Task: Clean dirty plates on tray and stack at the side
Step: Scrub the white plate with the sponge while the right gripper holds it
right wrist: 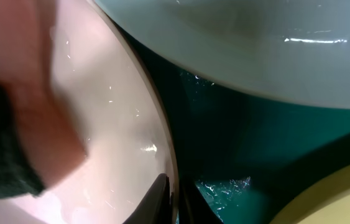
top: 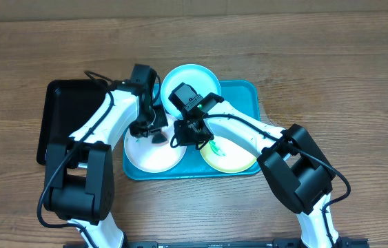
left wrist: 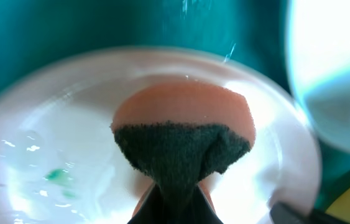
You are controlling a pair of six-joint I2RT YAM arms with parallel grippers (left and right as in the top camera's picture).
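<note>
Teal smears point(left wrist: 57, 176) are on the white plate next to the sponge. My left gripper should wipe the sponge back toward the plate's front point(top: 151, 160) and scrub the smears.
The turquoise tray point(top: 249, 93) holds three plates: a white plate point(top: 149, 158) at front left, a cyan plate point(top: 190, 77) at the back and a yellow-green plate point(top: 235, 157) at front right. My left gripper point(top: 156, 136) is shut on an orange sponge with a dark green pad point(left wrist: 181, 134), pressed onto the white plate point(left wrist: 50, 124). Teal smears point(left wrist: 55, 175) lie on that plate to the sponge's left. My right gripper point(right wrist: 175, 198) is shut on the white plate's rim point(right wrist: 162, 143); it also shows in the overhead view point(top: 183, 138).
A black tray point(top: 66, 114) lies on the wooden table, left of the turquoise tray. The cyan plate point(right wrist: 255, 43) and the yellow-green plate point(right wrist: 342, 199) lie close to my right gripper. The yellow-green plate carries a green smear point(top: 216, 147).
</note>
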